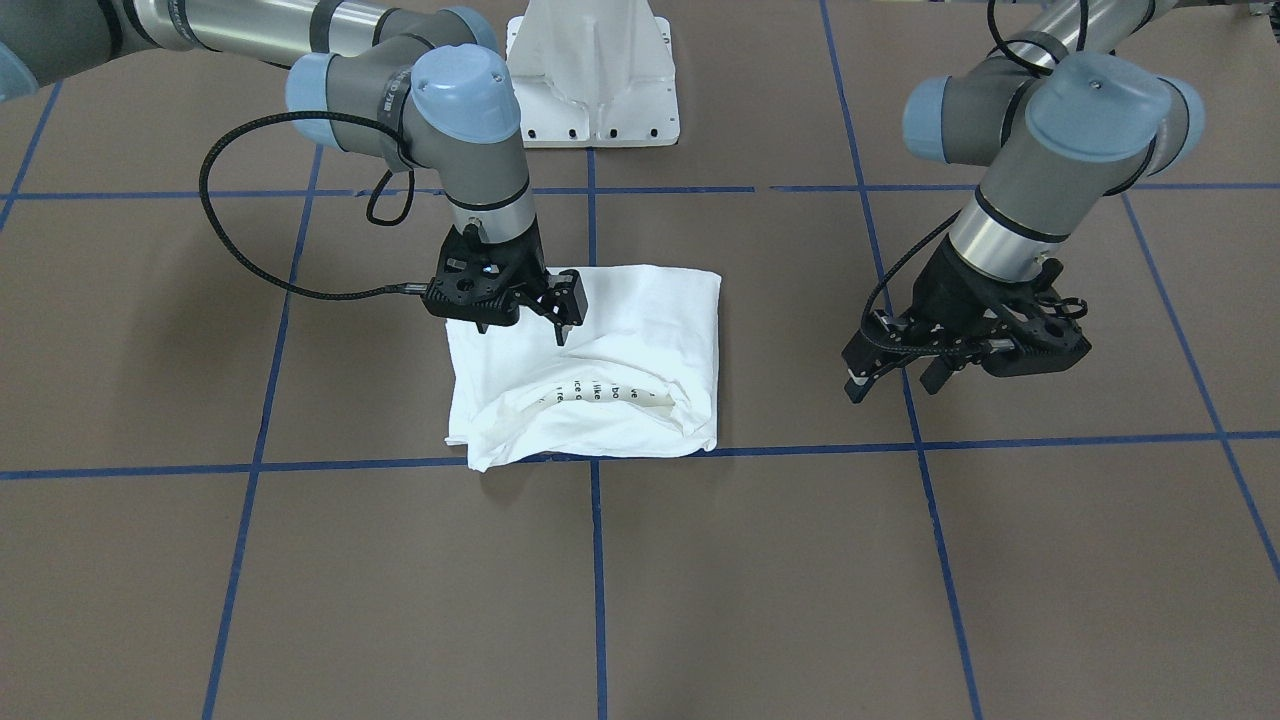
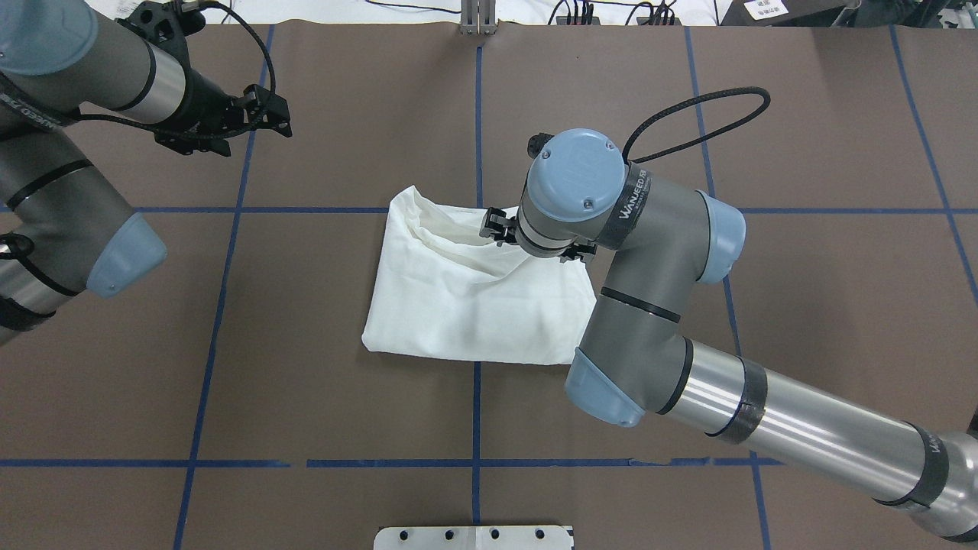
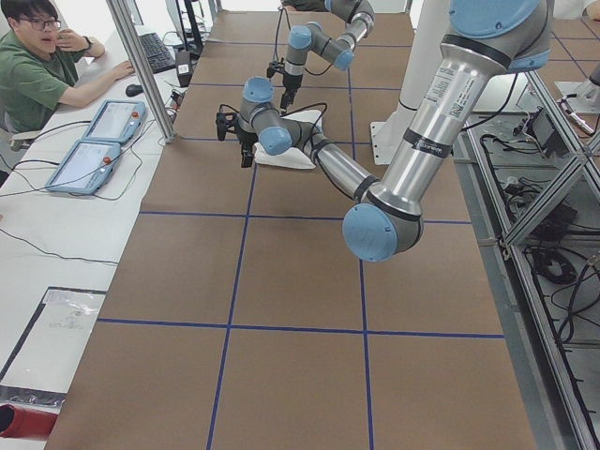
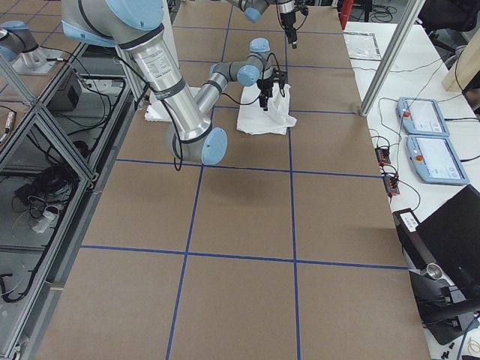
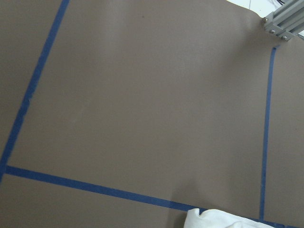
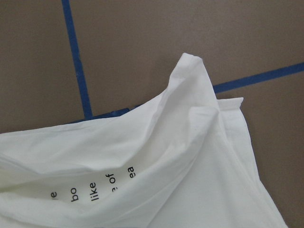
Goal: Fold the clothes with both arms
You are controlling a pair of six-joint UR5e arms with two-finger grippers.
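Note:
The white T-shirt [image 1: 654, 330] will go flat and cover most of the black text when I pull its corner, because a loose fold gapes [image 1: 600, 392] around the text.
The white T-shirt [image 1: 620, 330] lies folded into a rough square on the brown table, with rumpled folds and black text lines [image 1: 590, 390] showing along its far edge. It also appears from above [image 2: 458, 298] and close up [image 6: 166, 175]. My right gripper [image 1: 520, 332] hovers open above the shirt's side farthest from the robot, near a corner, with nothing between its fingers. My left gripper [image 1: 895, 385] hangs open over bare table, well off to the shirt's side [image 2: 256, 130]. A corner of the shirt [image 5: 223, 219] peeks into the left wrist view.
Blue tape lines [image 1: 595, 580] divide the brown table into squares. The white pedestal base [image 1: 590, 80] stands at the robot's side of the table. A person [image 3: 37, 66] sits at a side desk with two control tablets [image 3: 98, 141].

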